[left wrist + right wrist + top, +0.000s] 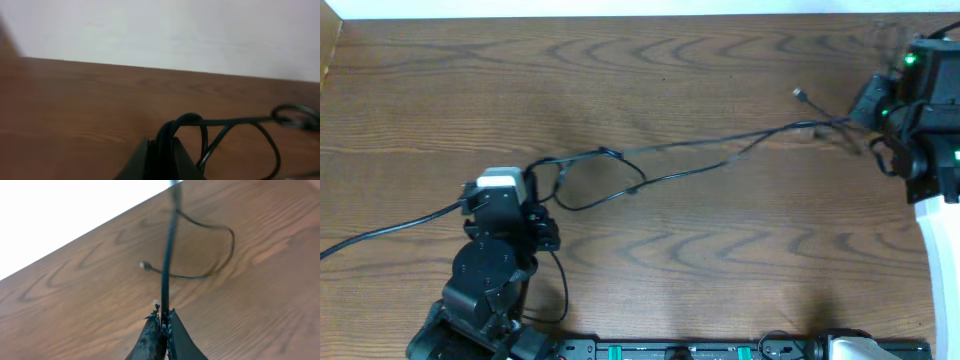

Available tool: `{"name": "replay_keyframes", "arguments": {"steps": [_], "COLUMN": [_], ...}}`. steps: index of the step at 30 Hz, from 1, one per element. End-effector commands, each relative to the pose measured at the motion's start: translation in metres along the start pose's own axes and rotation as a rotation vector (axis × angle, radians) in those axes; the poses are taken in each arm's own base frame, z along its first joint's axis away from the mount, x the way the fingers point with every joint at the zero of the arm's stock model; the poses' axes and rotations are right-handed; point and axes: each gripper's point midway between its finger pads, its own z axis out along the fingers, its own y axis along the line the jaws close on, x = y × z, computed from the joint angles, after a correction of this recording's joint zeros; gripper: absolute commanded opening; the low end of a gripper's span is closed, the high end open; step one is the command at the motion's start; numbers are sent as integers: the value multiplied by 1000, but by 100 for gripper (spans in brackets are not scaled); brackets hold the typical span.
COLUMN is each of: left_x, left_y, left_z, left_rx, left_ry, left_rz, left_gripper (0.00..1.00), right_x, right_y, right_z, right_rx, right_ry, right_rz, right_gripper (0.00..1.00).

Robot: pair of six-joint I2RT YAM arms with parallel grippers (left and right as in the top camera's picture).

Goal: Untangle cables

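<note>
My left gripper will pull further to the left next and the cable will slip out of my right gripper, because the black cables (610, 154) are already stretched tight between the two grippers.
Thin black cables (680, 160) stretch across the table between my two grippers, with a loop (600, 185) near the left one and a loose plug end (800, 95) at the right. My left gripper (538, 205) is shut on a bunch of the black cables (187, 120), which loop off to the right (260, 132). My right gripper (855, 112) is shut on one taut black cable (167, 255) running straight away from its fingertips (164, 317). Beside that cable lies another black cable's plug end (144, 265) with a curved length (227, 245).
A thicker black wire (380, 235) runs from the left arm to the table's left edge. A black equipment bar (700, 350) lies along the front edge. A white part of my right arm is over the table at the right. The far edge meets a white wall (175, 30).
</note>
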Motion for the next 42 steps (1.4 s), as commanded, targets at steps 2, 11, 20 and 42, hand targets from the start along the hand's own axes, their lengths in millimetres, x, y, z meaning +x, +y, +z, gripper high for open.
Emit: {"name": "replay_keyframes", "arguments": {"steps": [2,11,20,42], "left_x": [-26,-31,-18,-54], "left_y": [63,88,6,-135], "left_z": [-20,-32,-9,-10], "left_rx": [-351,-498,-11,718], "left_ry": [-116,-194,-58,-71], "left_rz": [-15,-179,-192,-159], "left_gripper": [8,8,8,8], "right_x": [-21,-17,29,152], "right_y": [-36,-32,36,156], "right_z": [-4,-2,-11,-135], "right_rx": [126,75,-339,-1379], "right_ry": [-67,-37,201,463], "right_rz": [-3,9,-15,-606], "right_gripper": [1,1,14,67]}}
